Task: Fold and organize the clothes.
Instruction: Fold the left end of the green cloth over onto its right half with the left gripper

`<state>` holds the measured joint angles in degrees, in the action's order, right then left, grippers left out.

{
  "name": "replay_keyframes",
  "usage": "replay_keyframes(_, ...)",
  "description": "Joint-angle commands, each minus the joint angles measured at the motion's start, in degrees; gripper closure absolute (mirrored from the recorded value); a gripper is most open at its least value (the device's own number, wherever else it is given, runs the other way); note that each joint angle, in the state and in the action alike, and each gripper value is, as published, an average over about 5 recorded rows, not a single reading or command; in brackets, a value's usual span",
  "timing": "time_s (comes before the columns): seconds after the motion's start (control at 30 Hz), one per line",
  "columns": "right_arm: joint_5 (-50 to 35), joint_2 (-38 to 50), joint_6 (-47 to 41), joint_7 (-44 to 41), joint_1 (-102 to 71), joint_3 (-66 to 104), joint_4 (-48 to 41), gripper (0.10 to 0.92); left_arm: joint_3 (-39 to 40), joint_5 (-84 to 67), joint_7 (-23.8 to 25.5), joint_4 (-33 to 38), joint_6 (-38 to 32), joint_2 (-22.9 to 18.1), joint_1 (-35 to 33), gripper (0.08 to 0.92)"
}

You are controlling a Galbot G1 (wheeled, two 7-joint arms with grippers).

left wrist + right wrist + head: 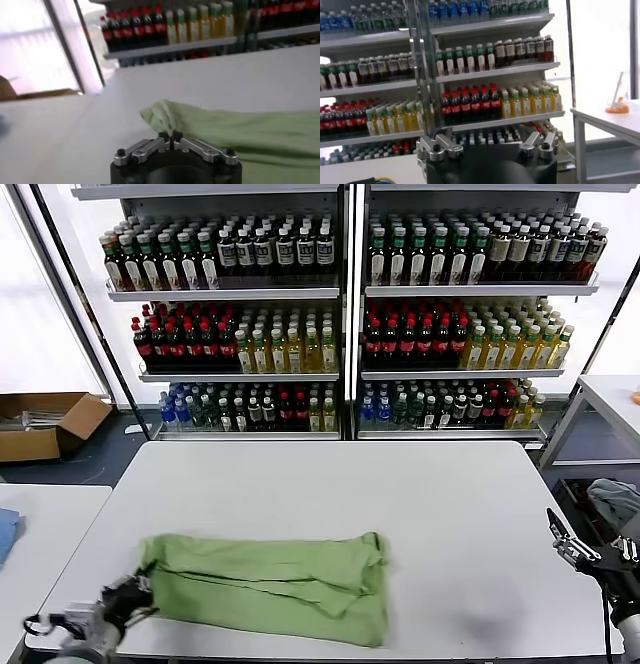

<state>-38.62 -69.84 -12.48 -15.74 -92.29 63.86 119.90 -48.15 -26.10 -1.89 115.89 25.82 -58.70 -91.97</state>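
Observation:
The green shirt is still in a long strip [262,582]. My left gripper should fold the shirt's pinched end over onto the shirt's opposite end [368,589] before it carries the shirt away.
The light green polo shirt [270,584] lies folded into a long strip on the near part of the white table [400,504]. Its collar, buttons and logo are hidden. My left gripper [133,596] is at the shirt's left end, low on the table. In the left wrist view it [170,136] is shut, with its fingertips pinching the edge of the green cloth [240,132]. My right gripper [566,540] is open and empty, held off the table's right edge. In the right wrist view it [487,145] faces the shelves.
Shelves of bottles [340,314] stand behind the table. A cardboard box [45,424] sits on the floor at far left. A second table with a blue cloth [6,534] is at left. A grey-white bundle [615,504] lies at right.

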Motion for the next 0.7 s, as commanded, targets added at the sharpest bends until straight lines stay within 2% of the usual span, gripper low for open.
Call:
replay_keyframes(0.03, -0.32, -0.16, -0.25, 0.15, 0.44, -1.00, 1.22, 0.203, -17.57, -10.81, 2.55, 0.62, 1.14, 13.76, 1.74, 0.908)
replay_keyframes(0.2, -0.32, -0.55, -0.23, 0.11, -0.30, -1.13, 2.01, 0.203, -11.95, -12.53, 0.87, 10.29, 2.34, 9.68, 1.43, 0.908)
replay_keyframes(0.4, -0.13, -0.80, -0.17, 0.03, -0.98, -1.21, 2.64, 0.203, 5.48, -10.03, -1.65, 19.57, 2.52, 4.06, 1.73, 0.908)
replay_keyframes(0.57, 0.36, -1.15, 0.13, -0.15, -1.39, -1.34, 2.52, 0.203, 18.51, -8.34, -2.27, 22.43, 2.02, 1.23, 0.78, 0.908)
replay_keyframes(0.7, 0.32, -1.42, 0.46, -0.36, -1.75, -1.32, 2.62, 0.203, 24.22, -6.72, -2.38, 19.69, 1.11, -0.15, 1.18, 0.908)
